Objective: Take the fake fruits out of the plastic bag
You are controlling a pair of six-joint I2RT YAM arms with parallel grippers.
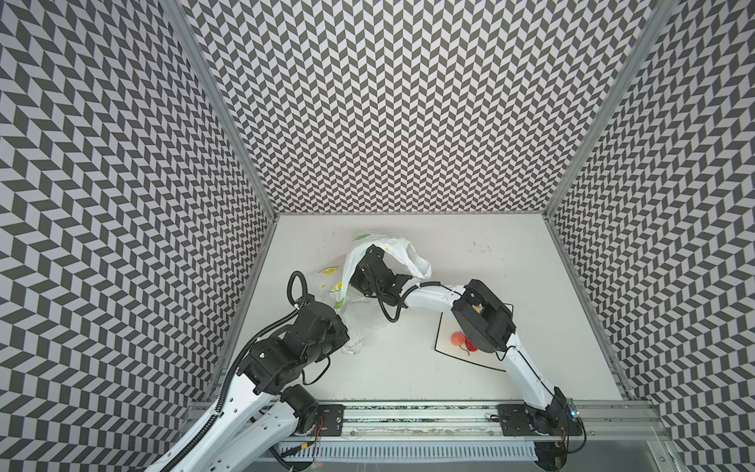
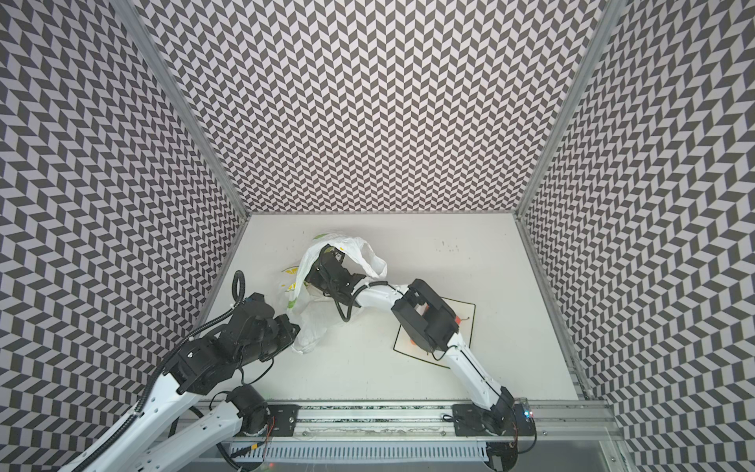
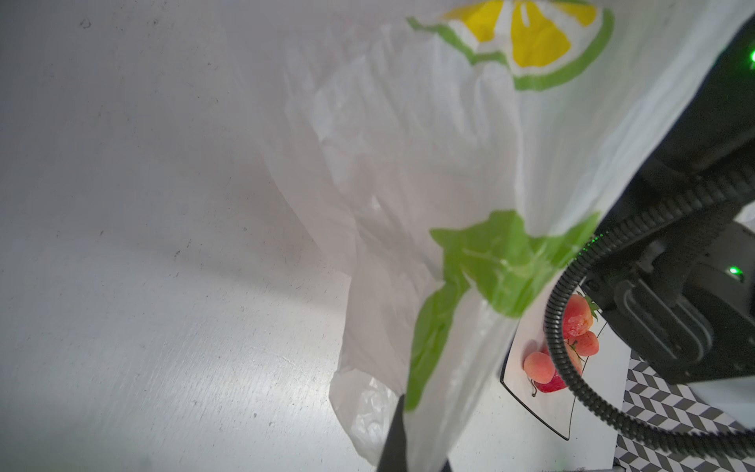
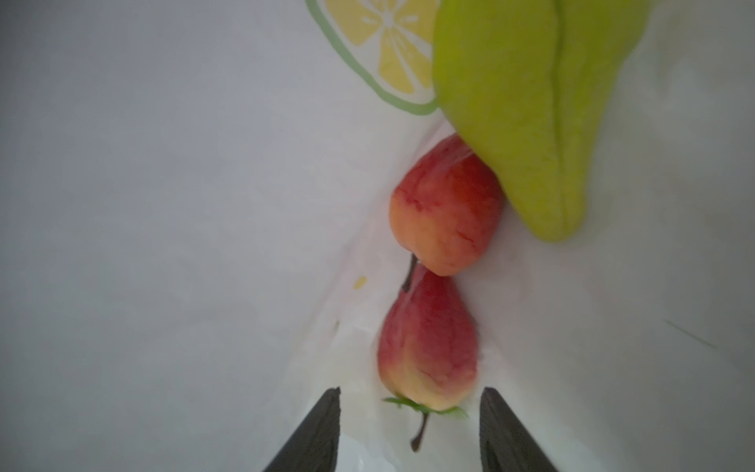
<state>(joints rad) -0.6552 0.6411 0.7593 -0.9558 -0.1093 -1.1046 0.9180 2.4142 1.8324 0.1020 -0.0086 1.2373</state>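
Observation:
My right gripper's fingers end short of the fruits (image 4: 440,275), which lie deep in the bag, so next my left gripper lets go of its fold and pushes the bag's closed end (image 1: 318,280) closer.
The plastic bag (image 1: 404,253) (image 2: 363,253), white with lemon prints, lies crumpled left of centre on the table. My left gripper (image 3: 412,457) is shut on a fold of the plastic bag (image 3: 408,163), lifting that side. The right gripper (image 4: 410,412) is deep inside the bag and open. Its fingertips (image 4: 322,425) flank the capped, stemmed end of a red strawberry (image 4: 427,351) with a gap on each side. Beyond it lie another red fruit (image 4: 447,208) and a lumpy green fruit (image 4: 531,122). In both top views the bag hides the right gripper's fingers.
A square white black-rimmed plate (image 1: 445,347) (image 2: 463,327) (image 3: 543,408) sits right of the bag, under my right arm's elbow, with a few red and orange fruits (image 1: 457,339) (image 3: 576,318) on it. Patterned walls enclose three sides of the table.

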